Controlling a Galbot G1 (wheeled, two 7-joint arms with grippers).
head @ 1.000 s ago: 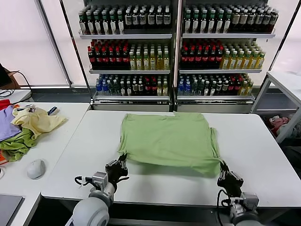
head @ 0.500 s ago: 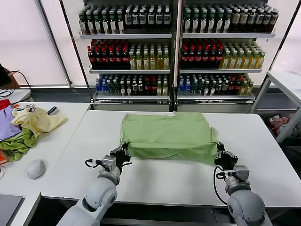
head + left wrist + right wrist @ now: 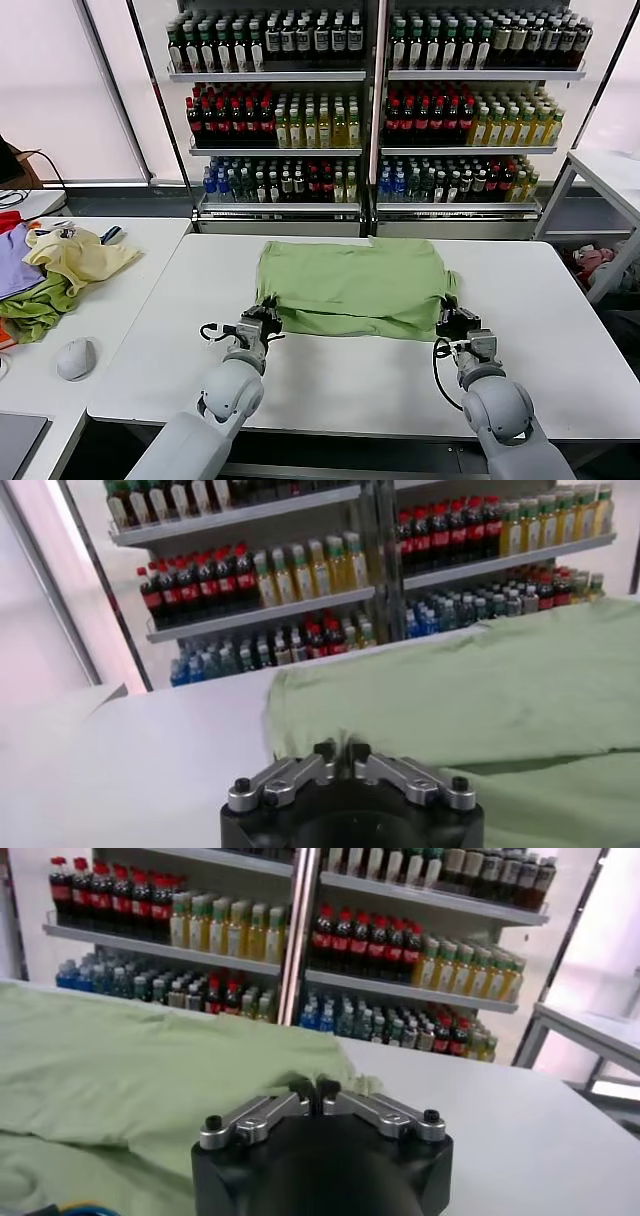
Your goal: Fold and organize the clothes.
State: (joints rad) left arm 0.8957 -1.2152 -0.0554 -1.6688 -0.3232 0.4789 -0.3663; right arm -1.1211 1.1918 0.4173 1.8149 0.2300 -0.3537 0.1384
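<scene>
My left gripper and right gripper should pull the shirt nearer before they take the shirt's far edge (image 3: 325, 245), because that edge lies at the table's far rim.
The clothes, a light green shirt (image 3: 350, 280), lie on the white table (image 3: 340, 385) with the near part folded back over the rest. My left gripper (image 3: 268, 318) sits at the shirt's near left corner and my right gripper (image 3: 447, 318) at the near right corner. In the left wrist view the gripper (image 3: 340, 750) has its fingertips pinched together on the shirt's edge (image 3: 480, 700). The right wrist view shows that gripper (image 3: 314, 1088) likewise shut on the green cloth (image 3: 130, 1068).
A pile of yellow, purple and darker green garments (image 3: 55, 270) and a computer mouse (image 3: 77, 357) lie on the table to the left. Shelves of bottles (image 3: 370, 110) stand behind. Another white table (image 3: 610, 170) stands at the right.
Both grippers have moved away from the table's near edge toward the shelves, carrying the shirt's near hem. The shirt now lies shorter, its near part doubled over.
</scene>
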